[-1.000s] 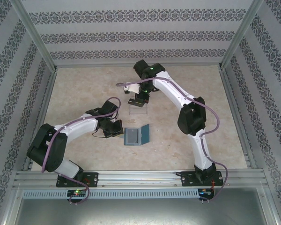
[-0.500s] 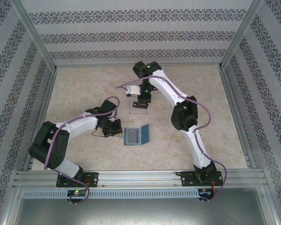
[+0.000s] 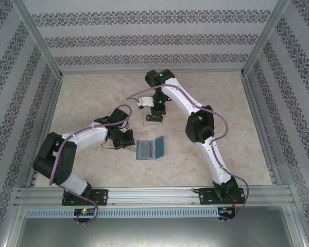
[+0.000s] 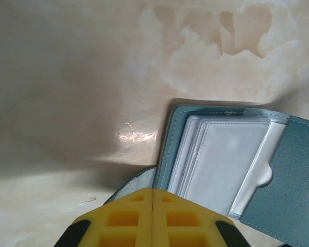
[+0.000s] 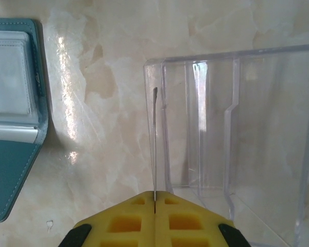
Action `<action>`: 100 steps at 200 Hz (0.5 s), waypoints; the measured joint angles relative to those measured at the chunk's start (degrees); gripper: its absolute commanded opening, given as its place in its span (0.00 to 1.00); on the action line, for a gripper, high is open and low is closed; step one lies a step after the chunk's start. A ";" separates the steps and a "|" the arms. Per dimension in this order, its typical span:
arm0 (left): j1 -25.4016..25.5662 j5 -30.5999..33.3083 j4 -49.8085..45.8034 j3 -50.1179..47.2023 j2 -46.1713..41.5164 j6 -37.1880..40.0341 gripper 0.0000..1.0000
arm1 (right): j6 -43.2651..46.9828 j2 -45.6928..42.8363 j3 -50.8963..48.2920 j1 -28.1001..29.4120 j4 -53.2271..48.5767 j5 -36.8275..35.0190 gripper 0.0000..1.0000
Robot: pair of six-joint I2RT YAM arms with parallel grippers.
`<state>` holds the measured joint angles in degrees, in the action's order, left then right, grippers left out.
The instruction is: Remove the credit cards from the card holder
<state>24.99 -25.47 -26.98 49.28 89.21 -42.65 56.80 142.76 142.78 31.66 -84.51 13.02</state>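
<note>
The credit card is hanging over the clear tray's side, so next my right gripper moves the card inward, behind that side, before it lowers the card and lets go.
The teal card holder lies open mid-table, its right flap raised. In the left wrist view the card holder shows empty clear sleeves. My left gripper is shut, its tips over a grey tab at the holder's left edge; from above, the left gripper touches that side. My right gripper is shut on a thin credit card, seen edge-on along the left wall of the clear tray. From above, the right gripper hangs over the tray.
The clear tray has upright dividers inside. The card holder lies to its left in the right wrist view. Patterned walls and metal rails enclose the marble-look table. Bare table spreads to the far left and right.
The right arm's elbow has swung left and its gripper has shifted slightly over the tray with the card. The left arm has shifted slightly, and the card holder has stayed still.
</note>
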 measured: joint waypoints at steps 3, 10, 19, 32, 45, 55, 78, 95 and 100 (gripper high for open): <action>0.00 0.00 0.00 0.00 0.00 0.00 0.04 | 0.02 0.02 0.00 0.02 -0.09 0.04 0.01; 0.00 -0.02 0.00 0.00 0.00 0.00 0.04 | 0.04 0.02 0.00 0.11 -0.24 0.07 0.01; 0.00 0.00 0.00 0.00 0.00 0.00 0.04 | 0.04 0.02 0.00 0.11 -0.46 0.07 0.01; 0.00 -0.02 0.00 0.00 0.00 0.00 0.04 | 0.02 0.02 0.02 0.11 -0.70 0.09 0.01; 0.00 0.00 0.00 0.00 0.00 0.00 0.04 | 0.00 0.02 0.37 0.26 -0.96 0.07 0.01; 0.00 0.00 0.00 0.00 0.00 0.00 0.04 | 0.00 0.02 0.90 0.37 -1.03 0.04 0.01; 0.00 0.00 0.00 0.00 0.00 0.00 0.04 | -0.02 -0.44 1.86 0.74 -0.85 -0.02 0.01; 0.00 0.00 0.00 0.00 0.00 0.00 0.04 | 0.00 -1.29 1.86 1.03 -0.72 -0.20 0.01; 0.00 0.00 0.00 0.00 0.00 0.00 0.04 | 0.00 -1.60 1.86 1.11 -0.68 -0.26 0.01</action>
<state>24.99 -25.47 -26.98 49.28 89.21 -42.65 56.80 141.16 144.64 32.77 -85.19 12.75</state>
